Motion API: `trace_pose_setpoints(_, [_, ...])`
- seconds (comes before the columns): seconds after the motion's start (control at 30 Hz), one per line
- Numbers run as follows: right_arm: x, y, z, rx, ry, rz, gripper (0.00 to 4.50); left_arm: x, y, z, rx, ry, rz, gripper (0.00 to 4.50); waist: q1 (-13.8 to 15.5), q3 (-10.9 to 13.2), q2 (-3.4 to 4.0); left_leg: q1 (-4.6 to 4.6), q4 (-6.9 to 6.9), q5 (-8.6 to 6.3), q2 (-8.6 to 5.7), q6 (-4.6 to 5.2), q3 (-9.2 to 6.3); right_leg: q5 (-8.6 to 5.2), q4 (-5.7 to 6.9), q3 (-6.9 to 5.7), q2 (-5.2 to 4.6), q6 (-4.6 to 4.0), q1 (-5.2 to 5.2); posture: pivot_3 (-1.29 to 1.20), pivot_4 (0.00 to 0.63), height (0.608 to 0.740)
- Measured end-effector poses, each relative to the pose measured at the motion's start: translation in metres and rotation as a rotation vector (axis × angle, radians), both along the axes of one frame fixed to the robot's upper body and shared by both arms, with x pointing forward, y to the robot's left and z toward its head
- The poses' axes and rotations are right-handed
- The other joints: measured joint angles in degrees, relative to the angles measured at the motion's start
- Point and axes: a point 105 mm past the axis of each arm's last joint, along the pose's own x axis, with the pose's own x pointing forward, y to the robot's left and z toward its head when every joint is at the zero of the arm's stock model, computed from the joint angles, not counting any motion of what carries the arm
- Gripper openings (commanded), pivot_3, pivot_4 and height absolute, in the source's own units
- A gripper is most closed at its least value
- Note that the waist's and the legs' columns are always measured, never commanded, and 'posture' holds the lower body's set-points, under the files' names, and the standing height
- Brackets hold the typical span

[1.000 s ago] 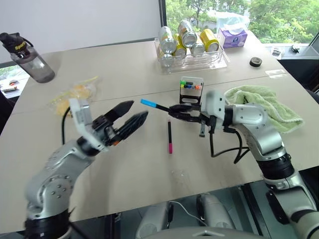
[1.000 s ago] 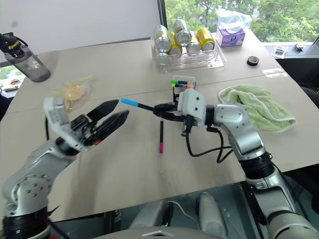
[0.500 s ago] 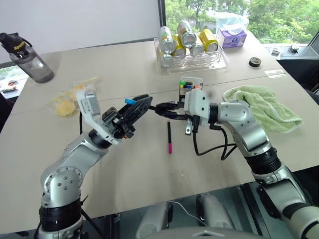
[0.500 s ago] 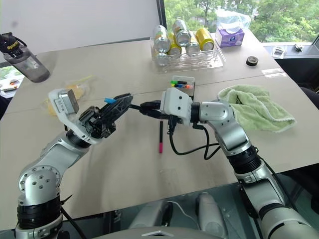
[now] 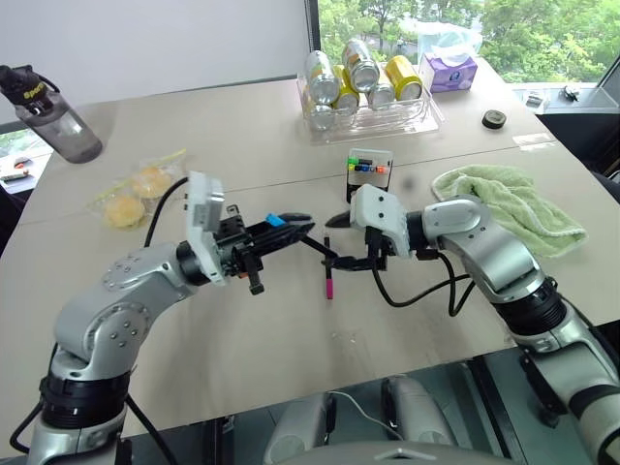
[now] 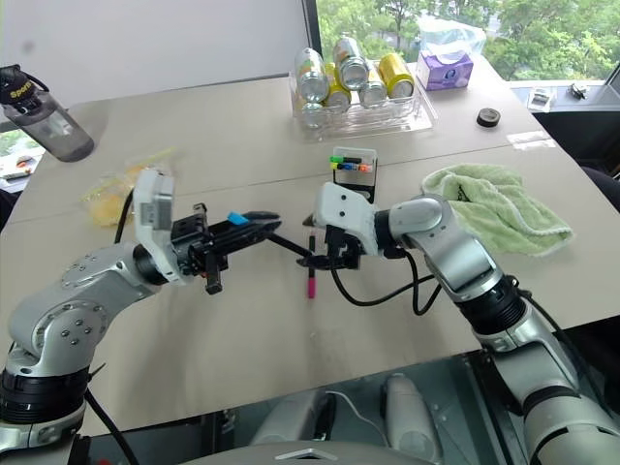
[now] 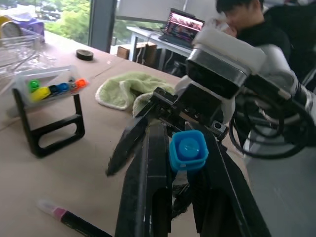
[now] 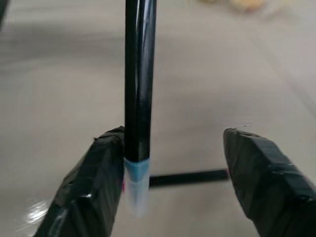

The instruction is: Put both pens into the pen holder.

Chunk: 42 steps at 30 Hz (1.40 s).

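The pen is held by its light-blue end (image 5: 275, 220) in my left gripper, away from the pen holder, so my right gripper should grab the pen's black body (image 5: 318, 246) and place the pen.
My left gripper (image 5: 298, 227) is shut on the light-blue-capped pen (image 5: 276, 221), held above the table; the cap (image 7: 188, 149) sits between its fingers and the black barrel slants toward my right gripper (image 5: 339, 242). That gripper is open. The pen's barrel (image 8: 137, 74) rests against one finger (image 8: 106, 163) while the other finger stands well apart. The pink-ended pen (image 5: 329, 276) lies flat on the table below both grippers. The pen holder (image 5: 370, 172), a black stand with coloured marker caps, stands just behind the right gripper.
A clear tray of cans (image 5: 373, 108) stands at the back. A green towel (image 5: 513, 208) lies to the right, a bag of yellow snacks (image 5: 136, 186) to the left, a water bottle (image 5: 53, 111) at the far left. A person (image 7: 247, 19) sits beyond the table.
My left gripper, open a second ago, has shut on the blue-capped pen and turned level toward the right. My right gripper has opened off the pen and dipped lower.
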Motion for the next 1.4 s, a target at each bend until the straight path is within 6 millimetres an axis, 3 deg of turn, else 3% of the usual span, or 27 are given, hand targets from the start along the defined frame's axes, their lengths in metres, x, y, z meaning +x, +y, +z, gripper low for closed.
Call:
trace_pose_setpoints(0.27, [-0.01,0.011,0.002,-0.053,0.212,-0.049,3.28,-0.001,-0.011,-0.015,0.157,-0.055,-0.113,0.0,0.04,0.0,0.0,-0.11,0.0,0.0,-0.01,0.0,-0.04,0.0,0.0,-0.02,-0.02,0.0,-0.09,0.0,0.15,0.739])
trace_pose_setpoints(0.5, [-0.016,0.016,0.0,-0.049,0.302,-0.071,0.09,0.007,-0.009,-0.016,0.16,-0.066,-0.106,0.0,-0.01,-0.02,-0.02,-0.87,0.19,0.01,-0.04,0.0,-0.06,0.02,0.16,-0.06,-0.05,0.0,-0.82,0.0,0.15,0.739])
trace_pose_setpoints(0.7, [-0.016,0.015,-0.001,-0.051,0.319,-0.085,0.08,0.008,-0.01,-0.018,0.137,-0.048,-0.105,0.0,-0.16,-0.02,-0.02,-0.9,0.17,0.01,-0.05,0.0,-0.07,0.02,0.12,-0.1,-0.08,0.0,-0.85,0.0,0.15,0.739])
trace_pose_setpoints(1.0, [-0.006,0.013,0.006,-0.013,0.22,-0.111,0.07,0.02,-0.004,-0.006,0.008,0.003,0.025,4.04,-0.15,-0.03,-0.02,-0.89,0.2,0.01,-0.07,0.0,-0.08,0.02,0.14,-0.1,-0.08,0.0,-0.84,0.0,0.15,0.739])
trace_pose_setpoints(1.23, [0.019,0.005,0.012,0.146,-0.066,-0.178,0.07,0.032,0.025,0.023,-0.201,-0.002,0.251,4.04,-0.14,-0.05,-0.07,-0.88,0.23,0.02,-0.07,0.0,-0.07,0.03,0.16,-0.1,-0.09,0.01,-0.83,0.0,0.15,0.739])
trace_pose_setpoints(1.33, [0.025,0.009,0.033,0.287,-0.238,-0.201,0.07,0.033,0.033,0.027,-0.248,-0.011,0.326,4.04,-0.24,-0.06,-0.07,-0.86,0.25,0.02,-0.06,-0.02,-0.05,0.03,0.22,-0.08,-0.07,0.01,-0.84,0.0,0.15,0.739])
trace_pose_setpoints(1.4, [0.03,0.01,0.063,0.478,-0.386,-0.272,0.07,0.031,0.035,0.025,-0.246,-0.026,0.377,4.04,-0.42,-0.07,-0.08,-0.84,0.24,0.03,-0.06,-0.04,-0.03,0.03,0.25,-0.06,-0.05,0.01,-0.84,0.0,0.15,0.739])
